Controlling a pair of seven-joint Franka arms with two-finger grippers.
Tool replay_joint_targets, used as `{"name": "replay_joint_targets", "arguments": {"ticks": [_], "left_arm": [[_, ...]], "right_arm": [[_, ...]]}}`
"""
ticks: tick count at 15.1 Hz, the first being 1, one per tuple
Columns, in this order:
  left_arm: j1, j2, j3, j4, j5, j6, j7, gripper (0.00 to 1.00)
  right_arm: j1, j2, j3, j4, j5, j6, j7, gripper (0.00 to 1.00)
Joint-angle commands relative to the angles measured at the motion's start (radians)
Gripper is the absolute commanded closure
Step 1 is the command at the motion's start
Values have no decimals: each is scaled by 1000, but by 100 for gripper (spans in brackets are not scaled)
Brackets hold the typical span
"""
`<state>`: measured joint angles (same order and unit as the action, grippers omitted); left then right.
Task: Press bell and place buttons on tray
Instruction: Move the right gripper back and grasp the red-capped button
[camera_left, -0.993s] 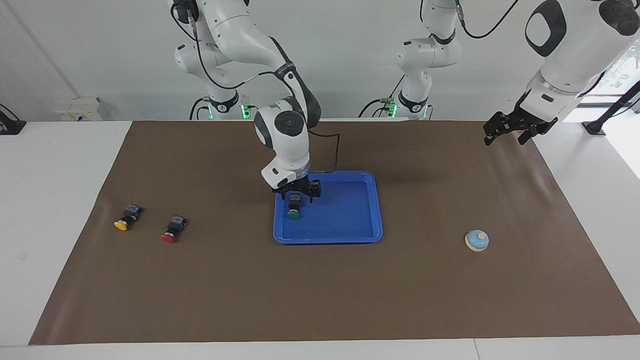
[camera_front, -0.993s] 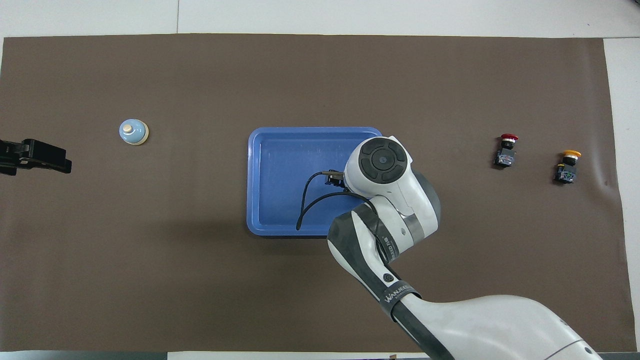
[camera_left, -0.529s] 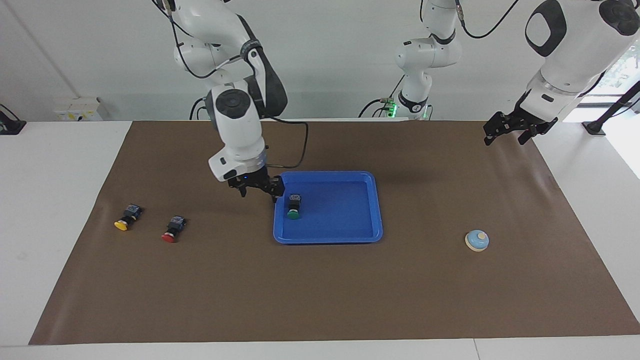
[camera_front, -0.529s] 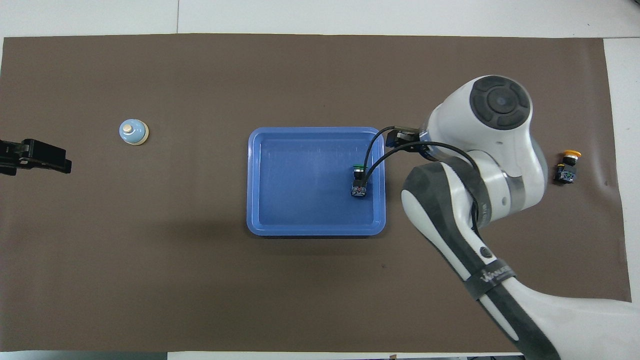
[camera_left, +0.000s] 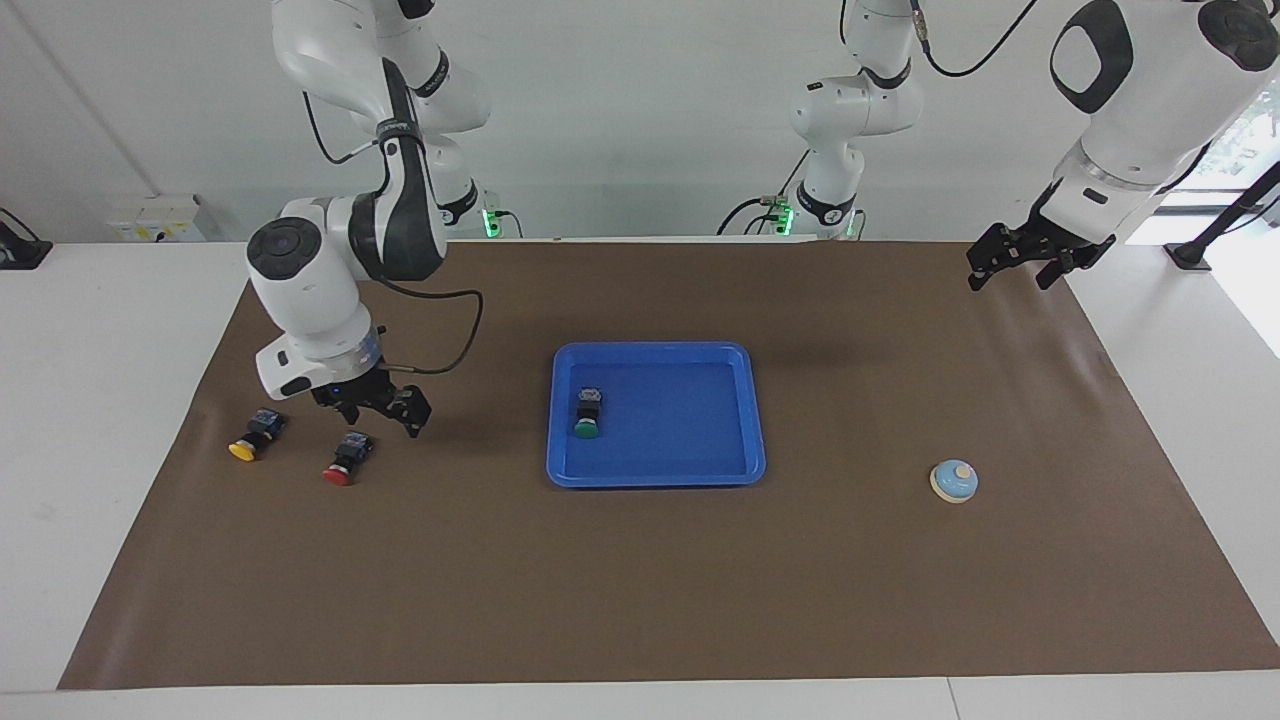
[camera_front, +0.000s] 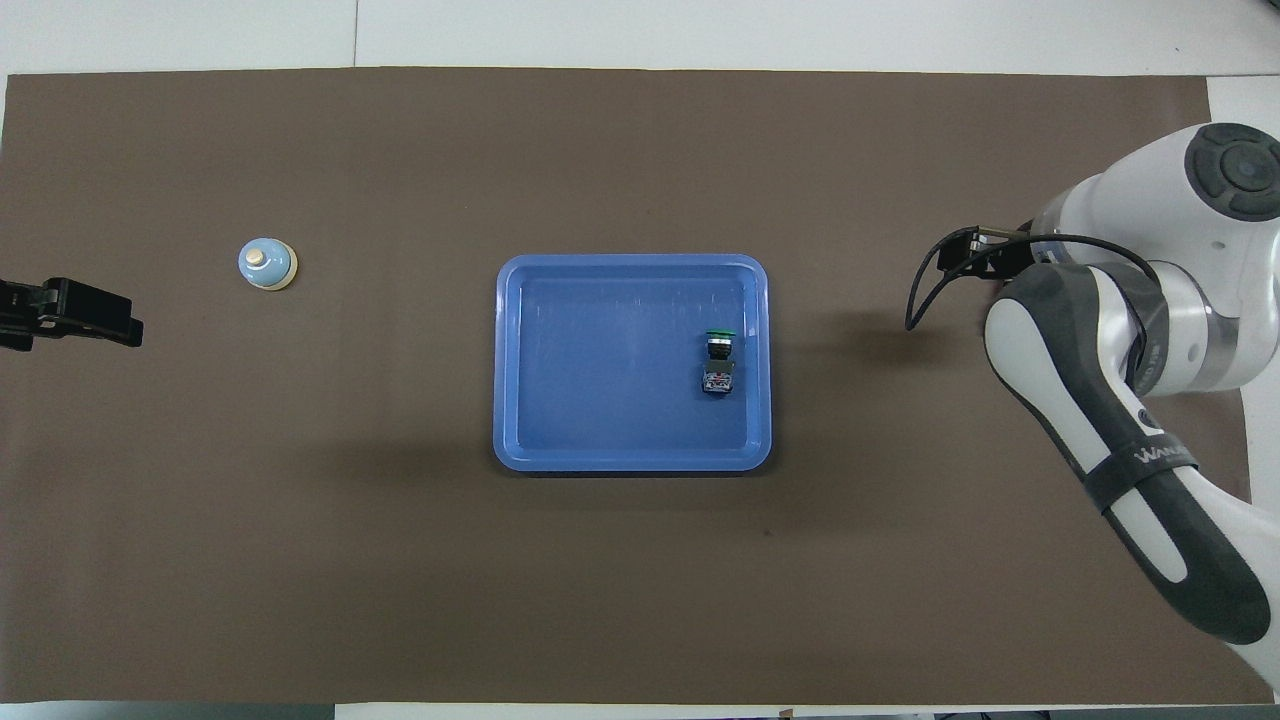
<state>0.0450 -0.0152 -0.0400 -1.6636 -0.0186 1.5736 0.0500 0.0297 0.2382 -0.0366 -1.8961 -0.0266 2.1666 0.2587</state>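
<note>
My right gripper is open and coming down toward the red button (camera_left: 345, 461), which lies clear of the yellow button. I should keep lowering it until the red button has my fingers on both sides of its black body (camera_left: 355, 445).
The blue tray (camera_left: 655, 478) lies at the middle of the mat, also in the overhead view (camera_front: 630, 462). The green button (camera_left: 587, 412) lies in it on its side (camera_front: 717, 362), near the rim toward the right arm's end. The red button (camera_left: 345, 458) and yellow button (camera_left: 252, 436) lie on the mat toward the right arm's end; the right arm hides both in the overhead view. My right gripper (camera_left: 380, 414) is open and empty, low over the mat beside the red button. The light-blue bell (camera_left: 953, 481) stands toward the left arm's end (camera_front: 267, 264). My left gripper (camera_left: 1012, 270) waits open above the mat's edge (camera_front: 62, 312).
A brown mat (camera_left: 640, 590) covers most of the white table (camera_left: 100, 420). A black cable loops from the right wrist (camera_left: 455, 345). The left arm's own base (camera_left: 830, 200) stands at the robots' edge of the table.
My right gripper has left the green button lying in the tray and swung away toward the right arm's end, now beside the red button. The left arm has not moved.
</note>
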Motion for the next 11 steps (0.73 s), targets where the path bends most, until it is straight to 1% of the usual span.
{"name": "replay_joint_targets", "arguments": {"ticks": [1,6,9,10,11], "left_arm": [[3,-20,2,-19,-9,0,7,0],[3,-20,2,-19,-9,0,7,0],[3,-20,2,-19,-9,0,7,0],[3,-20,2,-19,-9,0,7,0],[3,-20,2,-19,-9,0,7,0]], "right_arm": [[-56,12,14,-60,-12,88,-52,0],[-77,93,14,-72,-12,211,-50,0],[-93,108,14,-93,-12,254,-53,1],[-93,108,14,-98,-12,254,-53,6],[-94,107,14,-98,-12,254,-53,14]]}}
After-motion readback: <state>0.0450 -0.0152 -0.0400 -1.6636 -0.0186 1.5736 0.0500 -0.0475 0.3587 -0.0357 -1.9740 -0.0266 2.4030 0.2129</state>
